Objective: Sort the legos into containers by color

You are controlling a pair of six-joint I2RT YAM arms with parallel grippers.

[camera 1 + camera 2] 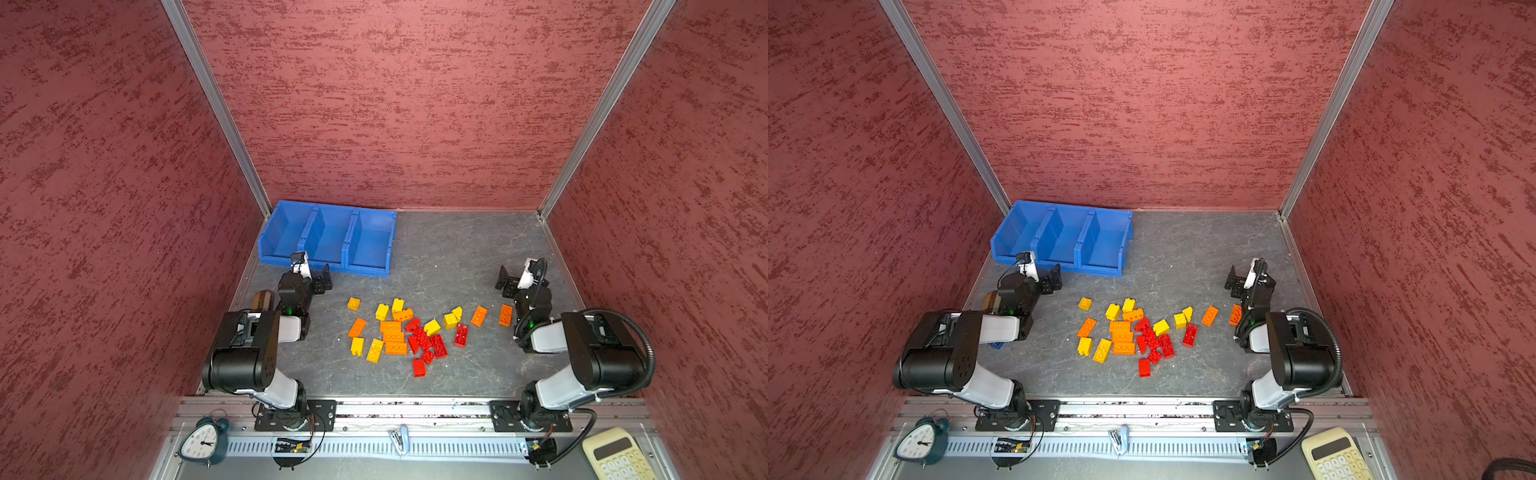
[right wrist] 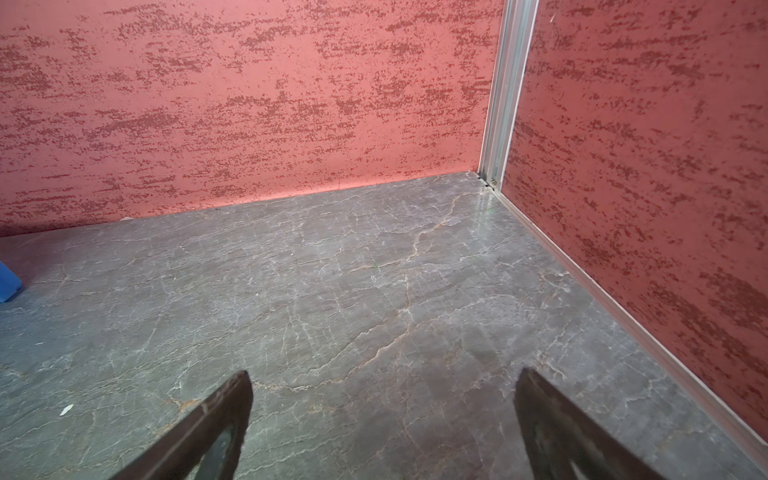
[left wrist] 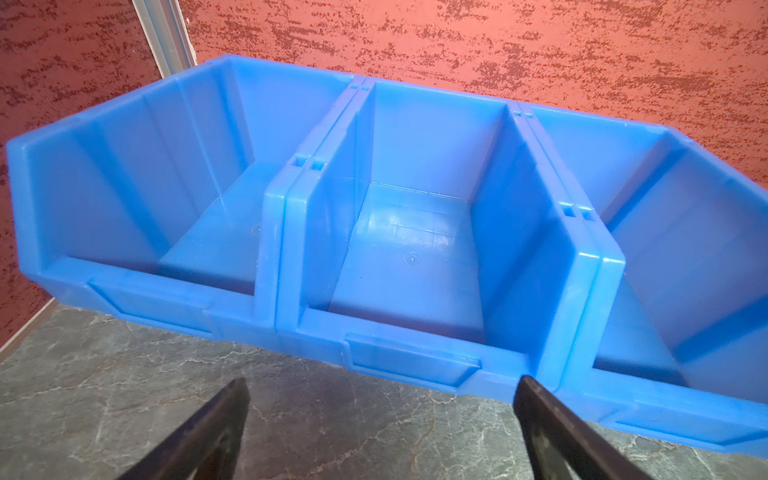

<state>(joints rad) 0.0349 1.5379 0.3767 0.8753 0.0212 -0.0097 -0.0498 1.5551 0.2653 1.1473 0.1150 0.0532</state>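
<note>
The blue containers (image 1: 328,236) are far away from my right gripper. Next, my left gripper takes hold of a divider (image 1: 308,227) and pulls the containers to the middle before the legos are sorted.
Red, yellow and orange legos (image 1: 392,336) (image 1: 1122,336) lie scattered mid-table in both top views: a red one (image 1: 460,335), a yellow one (image 1: 382,311), two orange ones off to the right (image 1: 478,316). The three joined blue containers (image 1: 365,269) (image 1: 1096,269) stand at the back left; the left wrist view shows all three containers (image 3: 286,249) empty. My left gripper (image 1: 322,278) (image 1: 1054,276) (image 3: 382,382) is open just in front of them, nothing between its fingers. My right gripper (image 1: 505,280) (image 1: 1233,278) (image 2: 384,374) is open over bare table at the right.
A brown cylinder (image 1: 262,300) lies behind the left arm by the left wall. A small blue item (image 1: 995,345) peeks from under that arm. An alarm clock (image 1: 203,442) and a calculator (image 1: 619,455) sit on the front ledge. Red walls enclose three sides.
</note>
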